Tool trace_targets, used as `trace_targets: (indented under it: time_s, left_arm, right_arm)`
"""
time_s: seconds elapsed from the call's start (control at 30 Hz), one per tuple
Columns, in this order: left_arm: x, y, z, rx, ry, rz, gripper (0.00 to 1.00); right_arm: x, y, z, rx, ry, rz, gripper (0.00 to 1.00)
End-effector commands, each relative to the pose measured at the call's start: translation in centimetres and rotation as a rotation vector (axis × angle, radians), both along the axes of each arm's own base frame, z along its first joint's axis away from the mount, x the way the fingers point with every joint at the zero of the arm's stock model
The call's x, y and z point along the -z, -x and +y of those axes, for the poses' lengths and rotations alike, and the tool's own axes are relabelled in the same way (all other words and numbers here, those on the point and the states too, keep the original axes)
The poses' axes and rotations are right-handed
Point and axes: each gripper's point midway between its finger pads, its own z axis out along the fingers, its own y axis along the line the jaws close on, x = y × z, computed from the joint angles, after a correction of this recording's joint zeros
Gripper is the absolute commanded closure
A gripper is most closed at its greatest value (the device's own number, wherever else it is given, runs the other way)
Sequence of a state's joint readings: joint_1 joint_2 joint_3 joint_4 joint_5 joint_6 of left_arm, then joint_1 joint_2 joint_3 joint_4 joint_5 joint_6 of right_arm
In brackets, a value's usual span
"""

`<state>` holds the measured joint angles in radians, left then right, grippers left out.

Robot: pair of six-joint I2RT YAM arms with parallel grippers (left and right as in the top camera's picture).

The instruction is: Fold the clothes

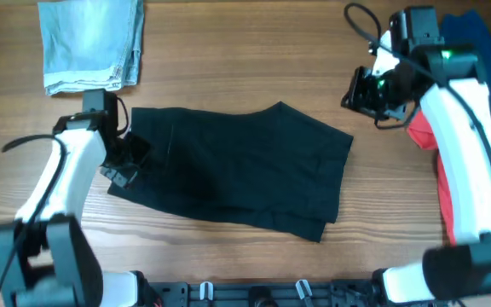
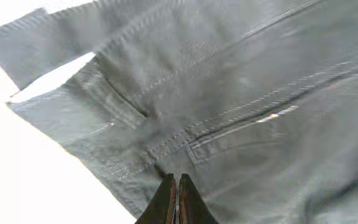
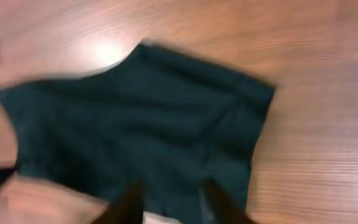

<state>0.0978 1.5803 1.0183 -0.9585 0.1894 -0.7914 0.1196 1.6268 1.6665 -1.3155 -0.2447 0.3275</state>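
Note:
The shorts' near edge (image 1: 258,223) slants toward the front rail. Next, my left gripper pushes the black cloth (image 1: 186,166) toward my right gripper's side to square up the shorts before I fold them.
The clothes in hand are wide black shorts (image 1: 237,170) lying flat across the middle of the wooden table. My left gripper (image 1: 126,162) is at their left edge. In the left wrist view its fingers (image 2: 177,180) are pressed together above the seamed fabric (image 2: 241,93), which lies flat beneath the tips, so it is shut on nothing. My right gripper (image 1: 361,89) hangs above the table off the shorts' upper right corner. The blurred right wrist view shows its gripper (image 3: 173,208) open, nothing between the fingers, with the shorts (image 3: 142,118) spread below.
A folded light-blue denim garment (image 1: 92,43) lies at the back left. A pile with a red piece (image 1: 450,205) and a dark blue piece (image 1: 471,30) sits along the right edge, under my right arm. The table's front rail (image 1: 254,294) runs along the near side.

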Motion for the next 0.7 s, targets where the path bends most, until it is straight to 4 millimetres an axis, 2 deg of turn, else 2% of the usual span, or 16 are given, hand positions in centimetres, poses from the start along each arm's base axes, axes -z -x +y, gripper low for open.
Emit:
trace_targets:
  time_s: [0.0, 0.03, 0.07, 0.1, 0.17, 0.27, 0.33, 0.4, 0.57, 0.67]
  left_arm:
    - [-1.1, -0.5, 0.8, 0.129, -0.073, -0.077, 0.94]
    - [-1.0, -0.7, 0.1, 0.209, -0.062, -0.092, 0.94]
    - [-0.9, -0.6, -0.3, 0.243, -0.065, -0.091, 0.93]
    - [-0.9, -0.5, -0.4, 0.255, -0.073, -0.088, 0.93]
    - [-0.9, -0.8, -0.6, 0.261, -0.074, -0.100, 0.96]
    - [-0.4, -1.1, -1.6, 0.301, -0.027, -0.105, 0.96]
    - [1.0, -0.7, -2.0, 0.333, -0.007, -0.058, 0.96]
    - [2.7, -0.8, -2.0, 0.346, 0.000, -0.022, 0.96]
    - [6.2, -0.8, -1.6, 0.344, -0.007, 0.058, 0.96]
    - [7.0, -0.1, 0.9, 0.284, -0.147, 0.126, 0.96]
  right_arm:
    - [1.9, 3.4, 4.9, -0.164, 0.001, 0.087, 0.63]
    - [3.3, 4.4, 6.3, -0.169, 0.001, 0.126, 0.74]
    - [5.7, 6.0, 7.8, -0.164, 0.007, 0.185, 0.87]
    - [7.9, 7.4, 8.4, -0.141, 0.023, 0.238, 0.94]
    - [12.3, 10.0, 8.6, -0.084, 0.046, 0.330, 0.96]
    - [17.0, 13.5, 9.8, -0.073, -0.075, 0.441, 0.96]
    - [18.8, 15.1, 9.4, -0.040, -0.082, 0.488, 0.96]
    - [19.6, 15.6, 8.8, 0.002, -0.061, 0.503, 0.96]
    - [20.3, 13.9, 7.7, 0.138, -0.046, 0.473, 0.96]
    - [20.7, 13.1, 7.0, 0.182, -0.065, 0.454, 0.96]
